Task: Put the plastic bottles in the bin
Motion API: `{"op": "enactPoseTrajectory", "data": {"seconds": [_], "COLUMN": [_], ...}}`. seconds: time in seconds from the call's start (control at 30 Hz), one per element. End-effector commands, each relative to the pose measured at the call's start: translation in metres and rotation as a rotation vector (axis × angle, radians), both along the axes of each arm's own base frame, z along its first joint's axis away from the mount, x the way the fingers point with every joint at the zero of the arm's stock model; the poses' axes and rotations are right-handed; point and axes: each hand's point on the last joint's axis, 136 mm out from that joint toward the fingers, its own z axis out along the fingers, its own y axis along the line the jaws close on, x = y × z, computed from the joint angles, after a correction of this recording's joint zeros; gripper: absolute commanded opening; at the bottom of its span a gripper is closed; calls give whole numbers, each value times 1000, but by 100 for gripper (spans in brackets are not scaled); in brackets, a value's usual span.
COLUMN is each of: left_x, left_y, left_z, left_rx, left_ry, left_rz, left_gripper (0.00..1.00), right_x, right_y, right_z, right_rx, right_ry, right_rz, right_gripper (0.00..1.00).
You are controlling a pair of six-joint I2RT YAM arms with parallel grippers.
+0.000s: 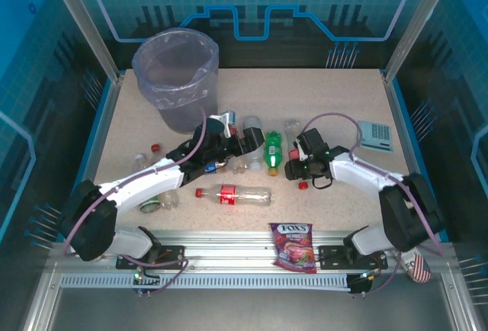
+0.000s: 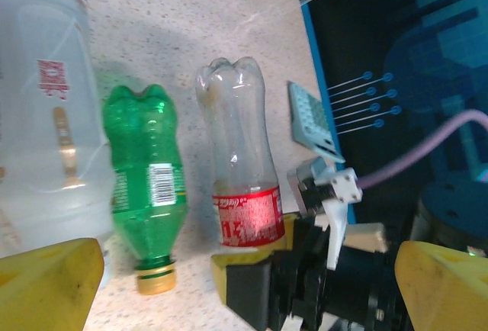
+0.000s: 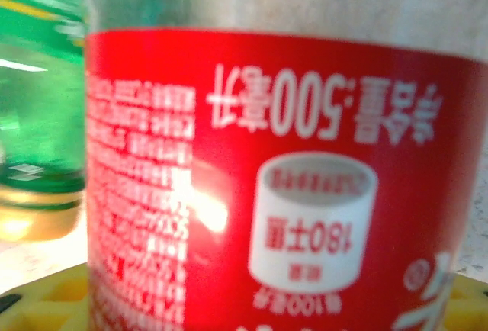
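The clear red-labelled bottle (image 1: 293,142) is in my right gripper, far from the bin, so my left gripper should grab the bottle by its base (image 1: 292,124) and bring it over.
The bin (image 1: 175,72), grey with a lilac liner, stands at the back left. Plastic bottles lie mid-table: a green one (image 1: 273,152) (image 2: 145,178), a clear red-labelled one (image 1: 292,131) (image 2: 240,171) (image 3: 282,178), a large clear one (image 1: 252,129) (image 2: 42,117) and a capped red-labelled one (image 1: 232,194). My right gripper (image 1: 299,165) is shut on the lower end of the clear red-labelled bottle; one of its fingers (image 2: 248,281) presses against the label. My left gripper (image 1: 245,148) stands open just left of the green bottle, yellow fingers (image 2: 46,277) wide apart and holding nothing.
More small bottles (image 1: 141,162) lie by the left arm, one of them with a red cap (image 1: 155,147). A calculator (image 1: 375,134) (image 2: 313,121) rests at the right. The Fox's candy bag (image 1: 293,245) lies on the front rail, a paper cup (image 1: 418,268) at the front right.
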Motion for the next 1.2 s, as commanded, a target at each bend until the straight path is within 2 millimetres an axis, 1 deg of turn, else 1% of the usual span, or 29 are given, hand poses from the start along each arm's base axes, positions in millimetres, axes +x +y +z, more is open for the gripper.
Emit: {"op": "enactPoseTrajectory", "data": {"seconds": [0.0, 0.03, 0.1, 0.27, 0.37, 0.43, 0.57, 0.63, 0.8, 0.97, 1.07, 1.17], "left_x": [6, 9, 15, 29, 36, 37, 41, 43, 44, 43, 44, 45], "left_y": [-21, -24, -32, -49, -58, -66, -79, -81, -86, -89, -89, -89], "left_z": [13, 14, 14, 15, 9, 3, -7, -10, -13, -17, -19, -19], "left_rx": [-112, -117, -125, -169, -165, -174, -187, -185, -187, -185, -185, -185], "left_ry": [-8, -8, -8, -2, 12, 28, 55, 60, 66, 76, 79, 79], "left_rz": [-44, -49, -64, -85, -101, -128, -154, -153, -164, -172, -167, -163], "left_gripper": [99, 99, 99, 99, 99, 99, 99, 99, 99, 87, 74, 67], "right_x": [-3, -7, -15, -36, -43, -48, -50, -51, -50, -48, -48, -48], "right_y": [26, 31, 37, 48, 53, 59, 64, 65, 65, 67, 67, 67], "right_z": [27, 34, 41, 49, 53, 56, 62, 66, 66, 67, 67, 67], "right_rx": [148, 180, 224, 323, 370, 402, 419, 422, 416, 424, 422, 419], "right_ry": [-92, -106, -112, -110, -113, -103, -109, -120, -124, -130, -131, -131], "right_rz": [113, 143, 181, 241, 264, 295, 321, 330, 335, 339, 340, 344], "right_gripper": [57, 57, 57, 58, 58, 58, 57, 57, 57, 56, 56, 57]}}
